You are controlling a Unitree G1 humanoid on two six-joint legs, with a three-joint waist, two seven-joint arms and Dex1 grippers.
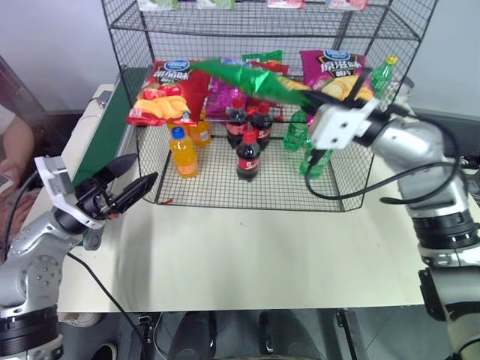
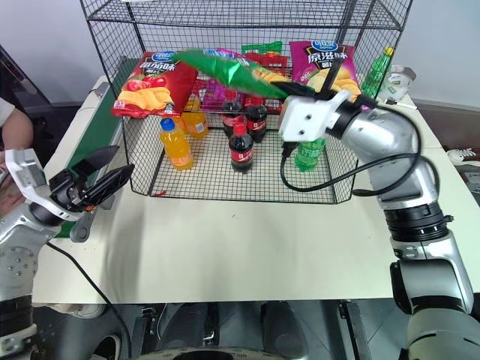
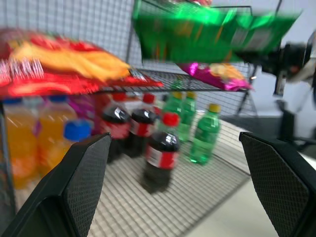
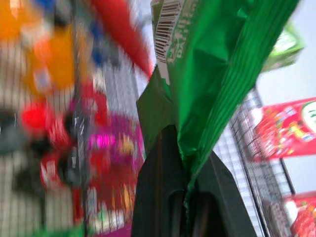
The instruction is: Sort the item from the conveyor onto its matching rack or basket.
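The green crisp bag's far end (image 1: pixel 208 68) reaches across the red crisp bag, so my right gripper should turn it straight and lay it flat in the gap (image 1: pixel 251 100) by the magenta crisp bag.
The item, a glossy green crisp bag (image 1: pixel 247 79), hangs in the air in front of the middle tier of the black wire rack (image 1: pixel 247 208). My right gripper (image 4: pixel 185 187) is shut on the bag's lower edge, and the bag stretches out to the left of that arm. My left gripper (image 1: pixel 142 171) stands open with nothing between its fingers, low at the left beside the rack's front corner. The conveyor (image 1: pixel 101 135), a dark green belt with pale rails, runs along the table's left side behind that gripper.
A red crisp bag (image 1: pixel 169 90) and a magenta crisp bag (image 1: pixel 334 67) lie on the middle tier. Orange bottles (image 1: pixel 184 154), cola bottles (image 1: pixel 247 154) and green bottles (image 1: pixel 296 131) stand on the bottom tier. A person's hand (image 1: pixel 15 150) shows at the far left. The beige table (image 1: pixel 262 255) lies in front.
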